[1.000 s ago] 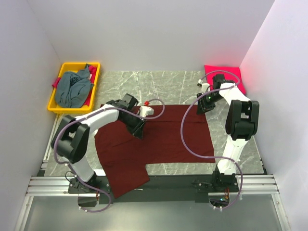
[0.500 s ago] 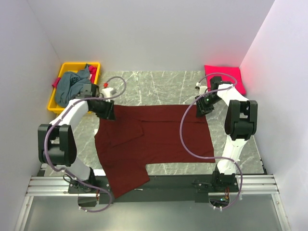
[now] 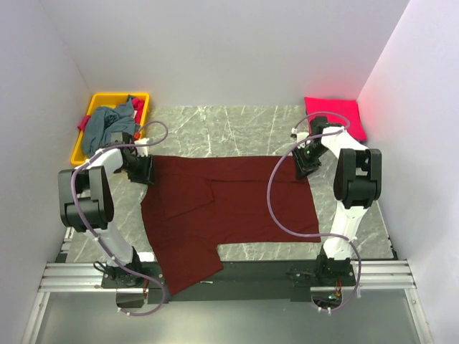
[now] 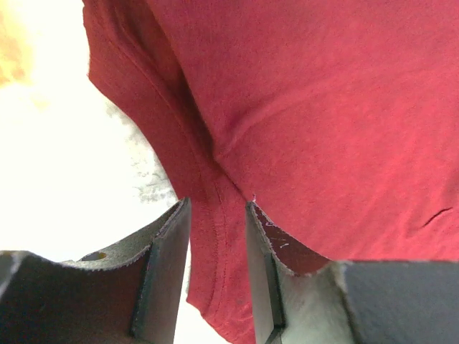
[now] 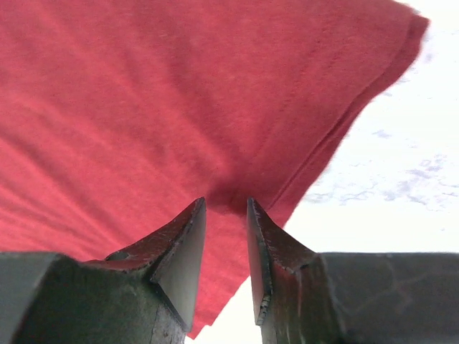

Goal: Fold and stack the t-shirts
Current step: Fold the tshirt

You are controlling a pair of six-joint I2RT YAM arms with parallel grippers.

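Observation:
The maroon t-shirt's near part hangs over the table's front edge, so my left gripper and my right gripper should push its far corners outward before folding.
A dark maroon t-shirt lies spread flat on the marble table, with a loose flap near its middle left. My left gripper sits at its far left corner. In the left wrist view, the left gripper is open and the hem of the maroon t-shirt runs between the fingers. My right gripper is at the far right corner. In the right wrist view, the right gripper is open, tips down on the maroon t-shirt, with a small pucker between them. A bright pink-red t-shirt lies folded at the back right. A grey-blue t-shirt is crumpled in the bin.
The yellow bin stands at the back left against the wall. White walls close in the left, back and right sides. The maroon shirt's near left part hangs over the table's front edge onto the dark rail.
My left gripper has swept from the shirt's middle out to the far left corner, and its jaws have widened. The right gripper stayed at the far right corner.

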